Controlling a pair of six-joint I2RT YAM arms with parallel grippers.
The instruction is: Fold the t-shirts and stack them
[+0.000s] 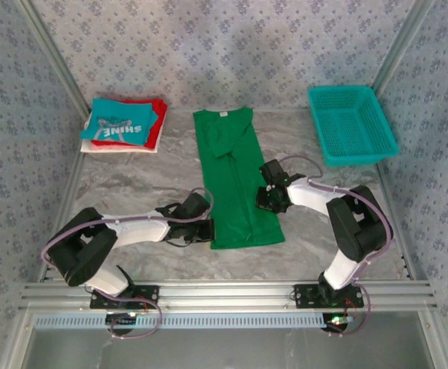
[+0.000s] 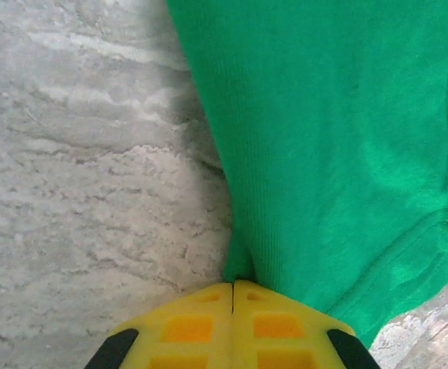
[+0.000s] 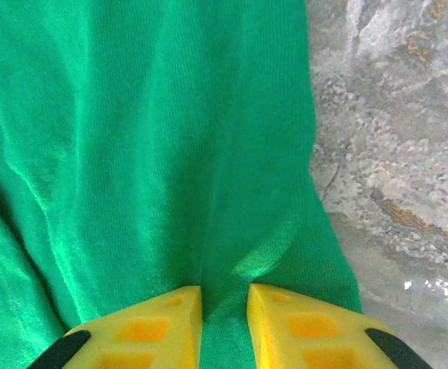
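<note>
My left gripper should straighten the green t-shirt's hem end (image 1: 248, 238), which slants out of line with its collar, by pulling its hem corner (image 1: 214, 244) into line before it opens.
The bright green t-shirt (image 1: 235, 181) lies flat as a long, narrow strip down the middle of the table, collar at the far end. My left gripper (image 1: 208, 228) is at the shirt's left edge near the hem. In the left wrist view its yellow jaws (image 2: 233, 286) are pressed together on a small pinch of the green cloth (image 2: 339, 154). My right gripper (image 1: 268, 198) is at the shirt's right edge. Its jaws (image 3: 224, 296) stand a narrow gap apart, with a raised fold of green cloth (image 3: 147, 138) held between them. A folded stack (image 1: 122, 124) lies at the back left: teal "SHINE" shirt over red and white.
A teal plastic mesh basket (image 1: 352, 123) stands at the back right. The marbled grey tabletop (image 1: 131, 181) shows on both sides of the green shirt. Patterned walls close in the back and sides, and a metal rail (image 1: 224, 292) runs along the near edge.
</note>
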